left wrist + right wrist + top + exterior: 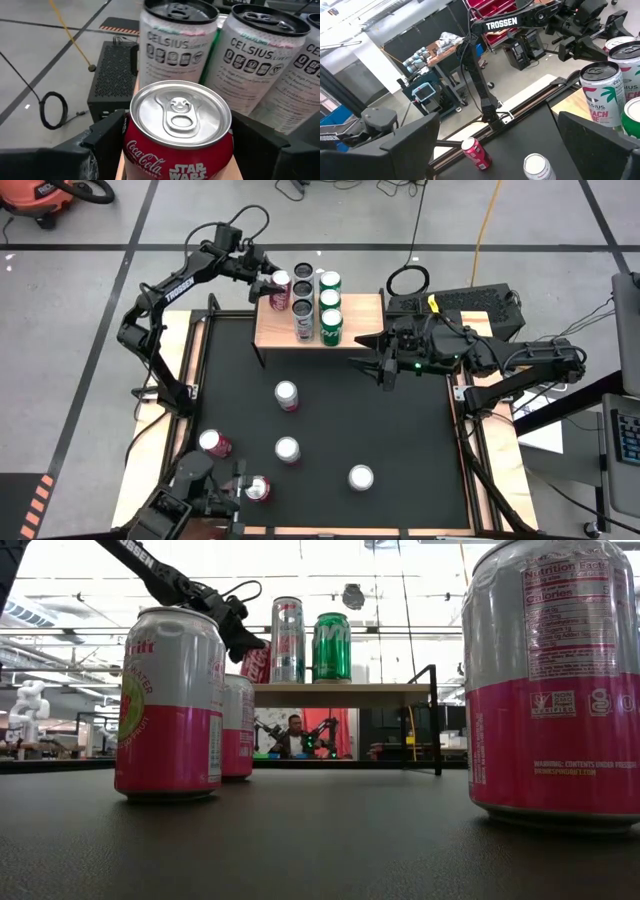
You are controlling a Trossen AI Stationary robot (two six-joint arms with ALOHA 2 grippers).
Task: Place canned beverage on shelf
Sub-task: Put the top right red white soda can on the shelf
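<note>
My left gripper should stand the red can [257, 663] up straight on the shelf [273, 314], then grip it again higher up, because the can is leaning in the gripper beside the Celsius cans.
The shelf [345, 330] is a light-wood board on thin black legs at the table's far side. A row of white Celsius cans [303, 308] and a row of green cans [331, 302] stand on it. My left gripper [268, 280] is at the shelf's far-left corner, shut on a red Coca-Cola can [177, 130], next to the Celsius cans [172, 45]. The low view shows the red can [257, 661] at shelf-top height. My right gripper [376, 366] hovers open beyond the shelf's right end, with nothing between its fingers [497, 120]. My left gripper pinches the red can between its two fingers, one on each side wall [131, 137] just under the top rim. The fingers [107, 135] come from the table's left side, nearly level and tipped slightly down. The can leans a little. Whether its base touches the shelf, I cannot tell.
Several pink-and-white cans [287, 395] stand loose on the black mat, some toward the near-left corner [214, 443] and one toward the near right [361, 477]. A dark box [460, 302] sits right of the shelf. Wooden strips [180, 360] edge the mat.
</note>
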